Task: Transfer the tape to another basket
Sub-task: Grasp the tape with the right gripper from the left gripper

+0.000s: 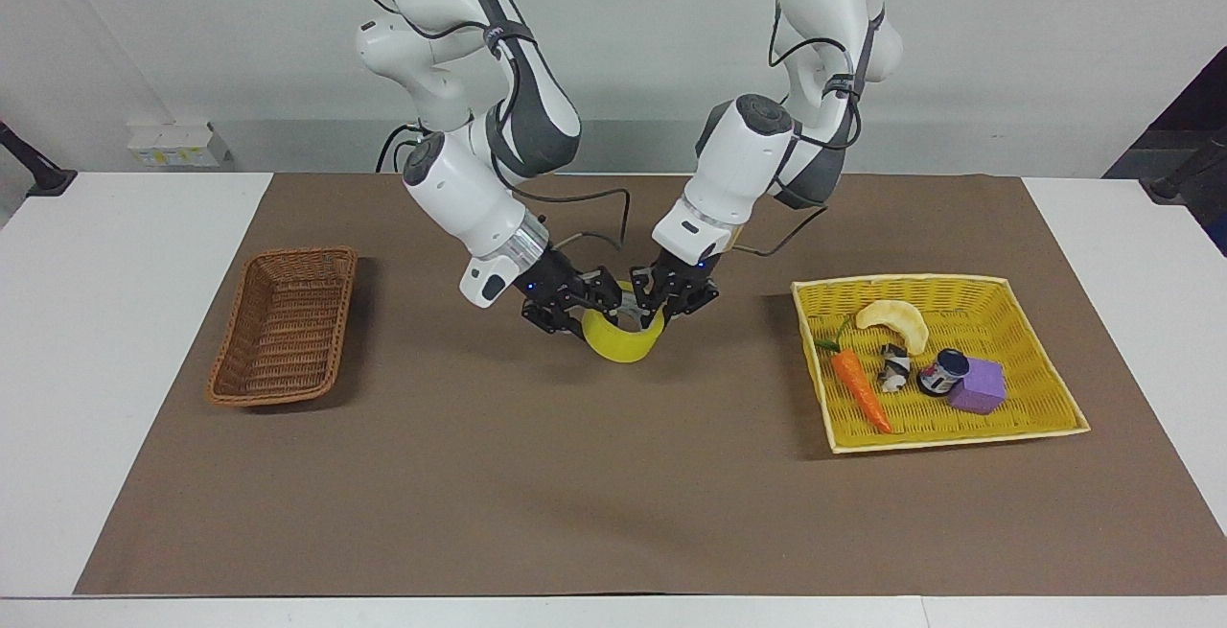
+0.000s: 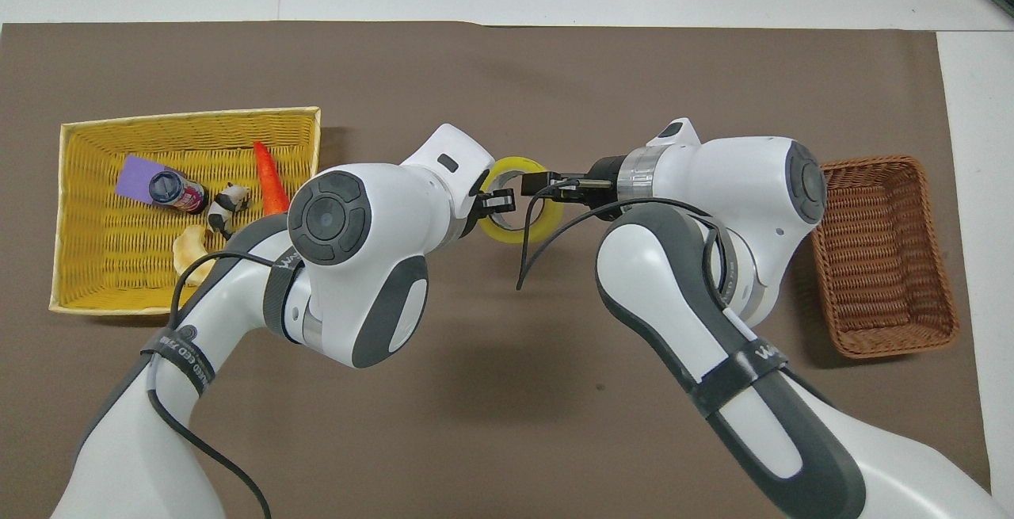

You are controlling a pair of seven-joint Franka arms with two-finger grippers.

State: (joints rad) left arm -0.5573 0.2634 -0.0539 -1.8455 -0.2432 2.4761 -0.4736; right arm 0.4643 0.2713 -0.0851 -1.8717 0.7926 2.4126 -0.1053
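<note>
The brown wicker basket (image 2: 886, 257) is far beyond my left gripper, so my right gripper should close on the tape's rim (image 2: 549, 220) before my left gripper opens and moves back.
The tape (image 1: 621, 340) is a yellow roll held above the middle of the brown mat; it also shows in the overhead view (image 2: 515, 230). My left gripper (image 1: 674, 303) is shut on the roll's rim at the side toward the yellow basket, and it shows in the overhead view too (image 2: 496, 203). My right gripper (image 1: 577, 309) is at the roll's other side, fingers apart, one outside the wall and one at the inner rim; the overhead view shows it as well (image 2: 535, 184). The brown wicker basket (image 1: 285, 325) stands empty at the right arm's end of the table (image 2: 883, 256).
The square yellow basket (image 1: 1040, 415) at the left arm's end holds a carrot (image 1: 860, 388), a banana-like piece (image 1: 894, 321), a small jar (image 1: 944, 371), a purple block (image 1: 980, 386) and a small black-and-white figure (image 1: 895, 367). A brown mat (image 1: 575, 494) covers the table.
</note>
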